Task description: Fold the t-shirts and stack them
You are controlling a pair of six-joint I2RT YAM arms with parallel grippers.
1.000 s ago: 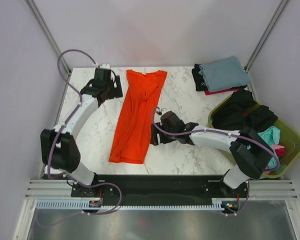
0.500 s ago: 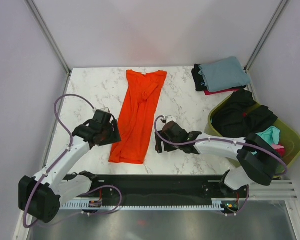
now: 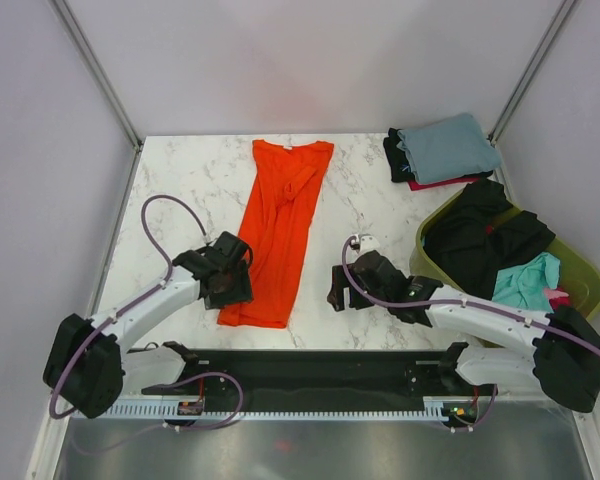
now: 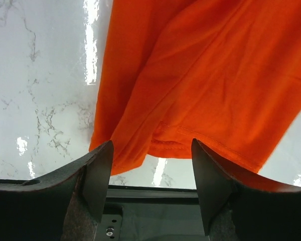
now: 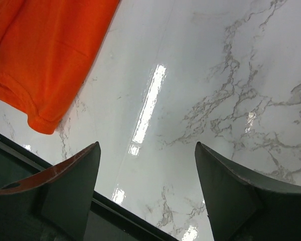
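Observation:
The orange t-shirt's hem (image 3: 256, 322) is out of line with its collar, so next my right gripper grabs the hem corner (image 3: 284, 324) and pulls the t-shirt straight before folding it.
A bright orange t-shirt (image 3: 278, 225) lies folded lengthwise in a long strip on the marble table, collar at the far end. Its hem shows in the left wrist view (image 4: 190, 85) and its hem corner in the right wrist view (image 5: 45, 55). My left gripper (image 3: 232, 290) is open and empty, low over the hem's near left corner. My right gripper (image 3: 338, 297) is open and empty over bare table, right of the hem. A stack of folded shirts (image 3: 445, 148), grey-blue on top of red and black, sits at the far right.
An olive-green basket (image 3: 578, 268) at the right edge holds black, teal and pink shirts. The table's near edge and black base rail (image 3: 320, 365) lie just behind both grippers.
My left arm swung from the far left corner down to the shirt's near hem. My right gripper moved back and right, away from the shirt's edge.

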